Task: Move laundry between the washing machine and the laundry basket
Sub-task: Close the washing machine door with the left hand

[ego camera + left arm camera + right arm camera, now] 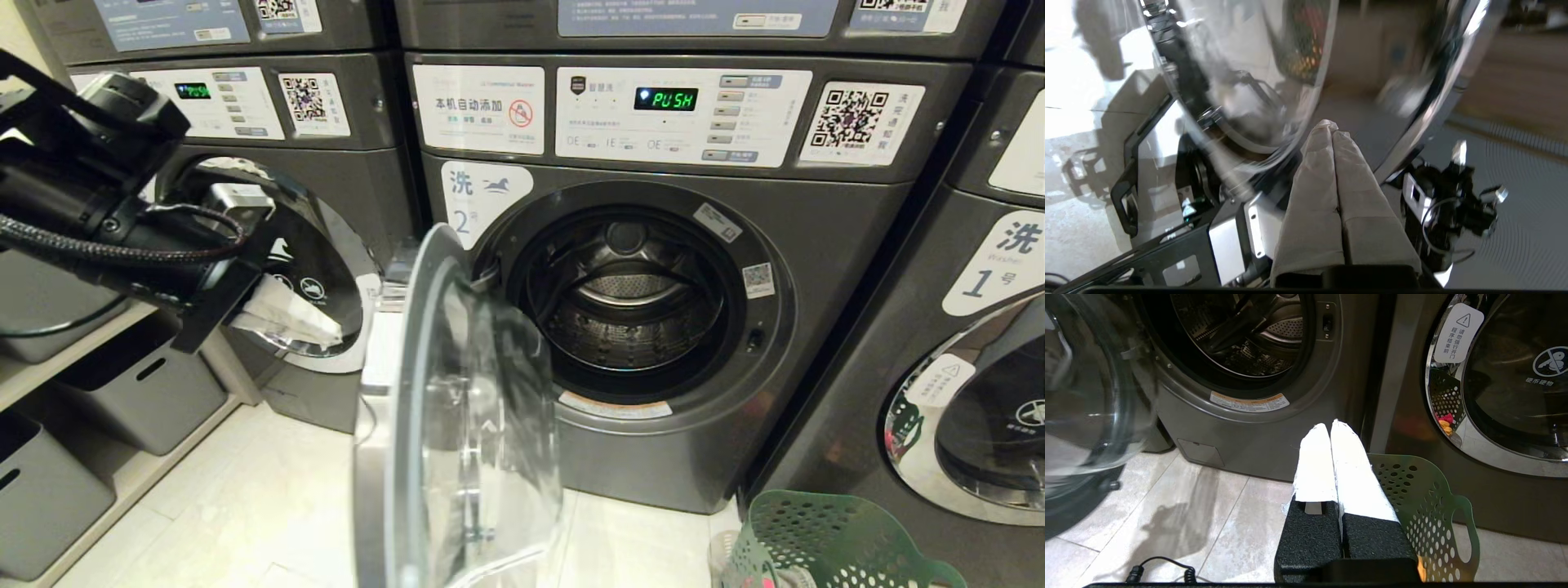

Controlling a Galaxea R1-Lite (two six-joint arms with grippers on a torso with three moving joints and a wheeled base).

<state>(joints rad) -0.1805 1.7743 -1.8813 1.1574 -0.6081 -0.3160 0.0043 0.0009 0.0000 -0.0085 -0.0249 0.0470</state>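
Observation:
The latch slot [754, 340] is a long way from my left gripper. My left gripper should swing the door [475, 421] round first, and then my right gripper should push the door shut.
The washing machine [816, 245] marked 2 stands in the middle with its round glass door [457, 408] swung wide open. No cloth shows in its drum [629, 302]. My left gripper [331, 335] is raised at the left, shut and empty, its white-covered fingers close beside the door glass [1241, 81]. In the left wrist view the left gripper [1333, 127] has its fingers pressed together. My right gripper [1329, 426] hangs low, shut and empty, beside the green laundry basket [1425, 490]. The laundry [766, 581] shows as scraps of red and orange in the basket [824, 531].
A closed machine [326, 204] stands at the left and machine 1 [980, 367] at the right. Grey bins [139, 392] sit on a shelf at the far left. A black cable [1163, 569] lies on the pale tiled floor [245, 506].

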